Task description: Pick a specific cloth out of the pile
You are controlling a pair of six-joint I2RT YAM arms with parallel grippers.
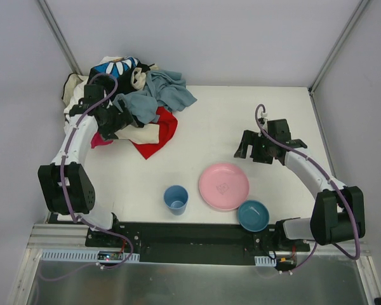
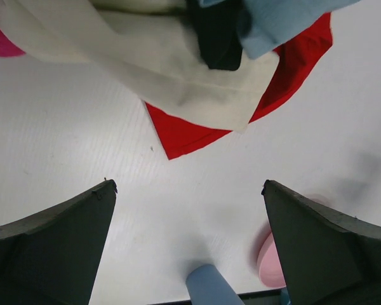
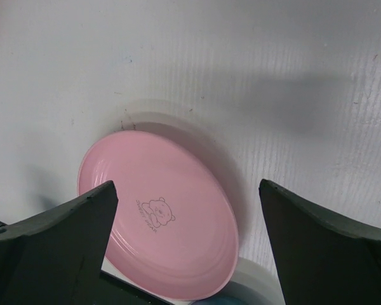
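Observation:
The cream garment's loose end [image 1: 148,134] lies over the red cloth [image 1: 166,129]. When I pull the cream garment aside, I expect that the red cloth will stay where it is.
The cloth [image 1: 164,132] is bright red and lies flat at the pile's front right edge, partly under a cream garment [image 1: 141,134] and a grey-blue garment [image 1: 166,90]. The pile [image 1: 136,89] fills the back left corner of the table. My left gripper [image 1: 117,124] hovers over the pile's front, open and holding nothing. In the left wrist view the red cloth [image 2: 184,135] pokes out beneath the cream garment [image 2: 178,70], ahead of the open gripper [image 2: 187,185]. My right gripper [image 1: 246,149] hangs open at mid-right, far from the pile, just behind and to the right of the pink plate [image 3: 159,216].
A pink plate [image 1: 223,186], a blue cup [image 1: 176,198] and a blue bowl [image 1: 253,215] stand near the front of the table. A small magenta cloth [image 1: 100,140] lies at the pile's left front. Walls close in the back and both sides.

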